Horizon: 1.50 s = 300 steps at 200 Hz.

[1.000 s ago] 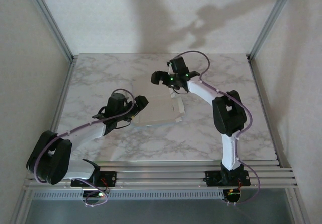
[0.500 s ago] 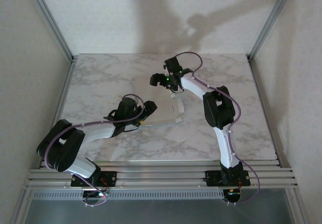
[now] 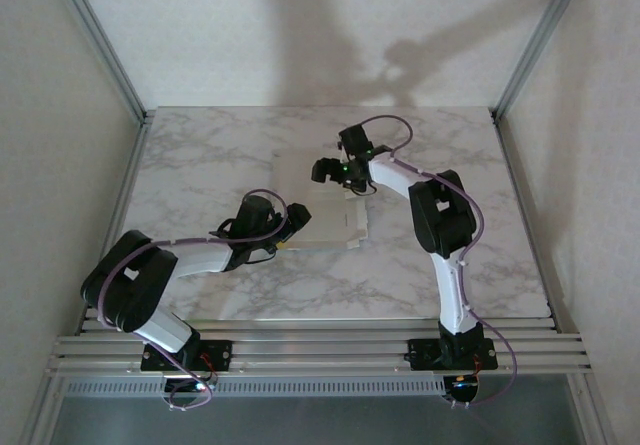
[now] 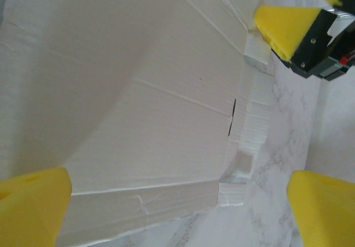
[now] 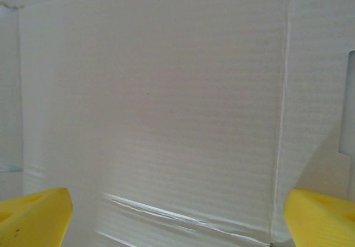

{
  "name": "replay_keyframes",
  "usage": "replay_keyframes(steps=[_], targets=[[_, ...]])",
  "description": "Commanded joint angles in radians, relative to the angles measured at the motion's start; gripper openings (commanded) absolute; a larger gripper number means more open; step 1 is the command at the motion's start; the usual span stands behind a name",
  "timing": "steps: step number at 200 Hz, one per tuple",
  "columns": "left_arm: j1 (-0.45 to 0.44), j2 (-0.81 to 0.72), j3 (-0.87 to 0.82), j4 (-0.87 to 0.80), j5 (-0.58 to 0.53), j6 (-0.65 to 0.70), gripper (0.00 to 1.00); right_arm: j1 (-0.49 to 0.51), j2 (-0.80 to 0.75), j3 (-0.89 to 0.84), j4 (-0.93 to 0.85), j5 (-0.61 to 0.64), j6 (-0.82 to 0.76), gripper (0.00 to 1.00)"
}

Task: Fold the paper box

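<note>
Next, I turn the flat paper box with both my grippers to bring the paper box's slotted, tabbed edge round to my left gripper's side before folding, because that edge faces my right gripper's side.
The paper box lies flat on the marble table, its pale grey-white face up, with small tabs along its right edge. My left gripper is low at the box's near-left edge and open. In the left wrist view its yellow pads stand wide apart, straddling the box's creased corner, and the left gripper holds nothing. My right gripper hovers over the box's far part, open. In the right wrist view the right gripper is close above the card, between yellow pads.
Metal frame posts and pale walls enclose the table on three sides. Bare marble lies just beside the box's tabbed edge. The right gripper's yellow pad shows at the top right of the left wrist view.
My left arm has stretched lower and to the right, up to the box's near-left edge. My right gripper has come nearer, from the far edge to over the box. Both stayed open.
</note>
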Motion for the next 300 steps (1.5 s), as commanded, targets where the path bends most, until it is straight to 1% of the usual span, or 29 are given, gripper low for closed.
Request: replay_keyframes(steps=[1, 28, 49, 54, 81, 99, 134, 150, 165, 188, 208, 221, 243, 282, 300], targets=[[0.016, 0.011, -0.002, -0.031, -0.034, 0.038, 1.00, -0.007, -0.053, -0.087, 0.002, 0.025, -0.006, 0.99], [0.039, 0.040, 0.013, -0.031, -0.035, 0.056, 0.99, -0.008, -0.134, -0.230, 0.053, 0.052, 0.032, 0.99], [0.056, 0.075, 0.036, -0.031, -0.040, 0.076, 0.99, -0.007, -0.219, -0.363, 0.097, 0.067, 0.098, 0.99], [0.060, 0.086, 0.045, -0.054, -0.039, 0.080, 1.00, -0.007, -0.242, -0.398, 0.109, 0.065, 0.114, 0.99], [0.081, 0.131, 0.108, -0.057, -0.039, 0.110, 0.99, -0.001, -0.363, -0.572, 0.202, 0.022, 0.206, 0.99], [0.088, 0.137, 0.155, -0.055, -0.055, 0.139, 0.99, 0.027, -0.440, -0.651, 0.237, 0.010, 0.251, 0.99], [0.117, 0.108, 0.226, -0.062, -0.067, 0.185, 0.99, 0.099, -0.617, -0.754, 0.263, 0.054, 0.309, 0.99], [0.116, 0.064, 0.227, -0.063, -0.062, 0.195, 0.99, 0.109, -0.679, -0.753, 0.240, 0.063, 0.294, 0.99], [0.110, 0.013, 0.218, -0.096, -0.047, 0.197, 0.99, 0.107, -0.717, -0.729, 0.205, 0.071, 0.248, 0.99], [0.084, -0.083, 0.172, -0.142, -0.039, 0.194, 0.99, 0.086, -0.717, -0.664, 0.137, 0.079, 0.179, 0.99], [0.064, -0.154, 0.109, -0.148, -0.018, 0.165, 1.00, 0.059, -0.676, -0.612, 0.119, 0.041, 0.148, 0.99], [0.044, -0.201, 0.054, -0.116, -0.004, 0.135, 0.99, 0.052, -0.645, -0.573, 0.112, 0.025, 0.116, 0.99], [0.012, -0.263, -0.020, -0.081, -0.019, 0.097, 0.99, 0.038, -0.580, -0.478, 0.050, 0.020, 0.059, 0.99], [-0.014, -0.279, -0.064, -0.041, -0.030, 0.058, 0.99, 0.000, -0.466, -0.346, -0.009, -0.005, 0.005, 0.99], [-0.032, -0.259, -0.070, 0.023, -0.036, 0.022, 1.00, -0.012, -0.415, -0.294, -0.030, -0.003, -0.014, 0.99]])
